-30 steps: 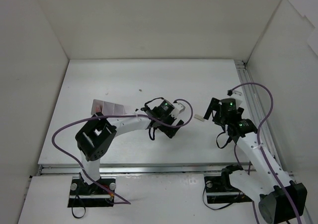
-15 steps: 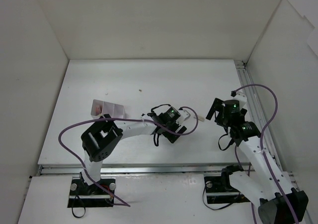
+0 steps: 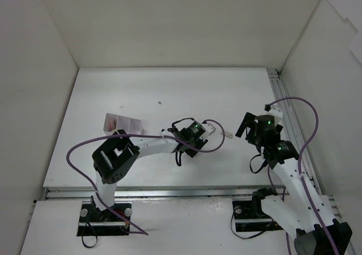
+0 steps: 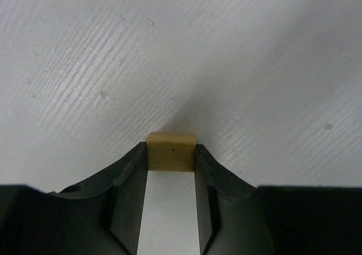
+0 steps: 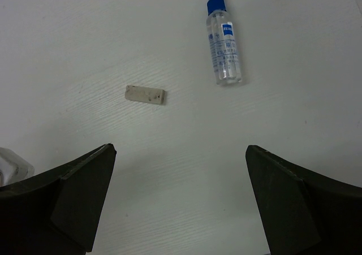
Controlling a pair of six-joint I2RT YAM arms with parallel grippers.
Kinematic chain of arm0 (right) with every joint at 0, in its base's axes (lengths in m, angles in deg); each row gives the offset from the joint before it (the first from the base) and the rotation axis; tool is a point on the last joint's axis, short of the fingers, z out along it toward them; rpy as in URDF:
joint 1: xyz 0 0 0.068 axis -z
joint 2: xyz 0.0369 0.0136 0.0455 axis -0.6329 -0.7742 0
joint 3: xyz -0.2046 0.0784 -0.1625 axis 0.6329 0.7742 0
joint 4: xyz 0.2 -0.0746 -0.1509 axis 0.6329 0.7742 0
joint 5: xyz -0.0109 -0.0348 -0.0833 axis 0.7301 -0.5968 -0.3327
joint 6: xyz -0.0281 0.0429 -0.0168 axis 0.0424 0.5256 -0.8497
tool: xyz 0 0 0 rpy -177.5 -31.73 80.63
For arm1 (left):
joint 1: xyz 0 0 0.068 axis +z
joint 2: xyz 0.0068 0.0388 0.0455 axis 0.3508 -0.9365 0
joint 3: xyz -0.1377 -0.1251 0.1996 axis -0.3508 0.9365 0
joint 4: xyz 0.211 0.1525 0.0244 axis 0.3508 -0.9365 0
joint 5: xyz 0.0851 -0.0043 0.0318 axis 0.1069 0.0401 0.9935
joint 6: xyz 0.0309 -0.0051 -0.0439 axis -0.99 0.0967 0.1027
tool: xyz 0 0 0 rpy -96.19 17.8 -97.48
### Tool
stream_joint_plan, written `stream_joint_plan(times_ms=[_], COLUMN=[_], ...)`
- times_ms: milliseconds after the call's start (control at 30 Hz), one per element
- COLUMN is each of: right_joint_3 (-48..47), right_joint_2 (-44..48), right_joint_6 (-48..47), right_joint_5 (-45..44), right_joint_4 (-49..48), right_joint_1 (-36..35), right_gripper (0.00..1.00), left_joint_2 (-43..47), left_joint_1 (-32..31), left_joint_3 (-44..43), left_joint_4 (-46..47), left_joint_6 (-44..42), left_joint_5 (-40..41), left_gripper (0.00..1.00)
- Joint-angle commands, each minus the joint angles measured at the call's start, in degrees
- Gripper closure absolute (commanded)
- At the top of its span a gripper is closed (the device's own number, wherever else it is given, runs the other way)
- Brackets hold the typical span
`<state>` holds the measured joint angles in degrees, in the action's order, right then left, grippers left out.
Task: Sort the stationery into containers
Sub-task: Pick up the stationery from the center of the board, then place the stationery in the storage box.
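The tan eraser [image 4: 171, 152] is held squarely by both fingers and the container's empty section [image 3: 124, 124] is open, so my left gripper should now carry the eraser until it hangs there.
A tan eraser [image 4: 171, 151] lies on the white table, and the fingertips of my left gripper [image 4: 171, 153] press against both of its sides. In the top view the left gripper [image 3: 199, 132] sits low at mid-table and hides that eraser. An off-white eraser [image 5: 145, 94] lies flat ahead of my right gripper [image 5: 181, 153], whose jaws stand wide apart with nothing between them. From above, this eraser [image 3: 229, 135] rests between the two grippers, just left of the right gripper [image 3: 244, 126]. The container [image 3: 121, 122], a low white box with a pinkish inside, sits at the left.
A small clear spray bottle [image 5: 223, 40] with a blue cap lies on the table beyond the off-white eraser. White walls enclose the table on three sides. A metal rail [image 3: 285, 111] runs along the right edge.
My left gripper has slid a little to the right, come down and shut on the tan eraser. The right arm has shifted only slightly and stays open.
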<state>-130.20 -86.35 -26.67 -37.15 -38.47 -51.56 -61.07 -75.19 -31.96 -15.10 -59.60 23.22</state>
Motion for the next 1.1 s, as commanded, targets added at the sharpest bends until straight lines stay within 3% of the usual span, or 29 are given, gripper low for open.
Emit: stream_joint_plan(times_ms=[0, 100, 233, 400, 567, 600, 733, 1067], right_joint_3=[0.12, 0.21, 0.21, 0.56, 0.47, 0.47, 0.82, 1.61], right_joint_2=[0.46, 0.63, 0.55, 0.28, 0.28, 0.2, 0.19, 1.34], right_joint_6=[-0.56, -1.53, -2.06, -1.8, -2.15, -2.15, -1.97, -1.8], right_joint_5=[0.45, 1.33, 1.33, 0.46, 0.63, 0.46, 0.45, 0.28], right_joint_4=[-1.29, -1.29, -1.37, -1.29, -1.29, -1.37, -1.2, -1.29], right_joint_1=[0.26, 0.34, 0.52, 0.34, 0.52, 0.43, 0.6, 0.6], right_gripper=[0.02, 0.02, 0.02, 0.02, 0.02, 0.02, 0.02, 0.02], left_joint_2=[5.47, 9.69, 15.41, 23.5, 28.95, 29.39, 30.63, 27.65], left_joint_1=[0.25, 0.25, 4.97, 12.45, 19.57, 21.67, 25.9, 29.87], left_joint_3=[-0.88, 0.0, -0.97, -2.72, -3.43, -3.6, -2.99, -2.02], left_joint_4=[0.8, 0.01, -7.0, -18.34, -32.84, -34.52, -37.61, -37.87], left_joint_6=[0.74, 2.49, 5.92, 23.74, 43.34, 47.81, 52.41, 56.99], left_joint_5=[2.48, 12.13, 20.13, 31.64, 40.17, 40.71, 40.8, 39.39], left_gripper=[0.83, 0.87, 0.85, 0.83, 0.74, 0.72, 0.68, 0.69])
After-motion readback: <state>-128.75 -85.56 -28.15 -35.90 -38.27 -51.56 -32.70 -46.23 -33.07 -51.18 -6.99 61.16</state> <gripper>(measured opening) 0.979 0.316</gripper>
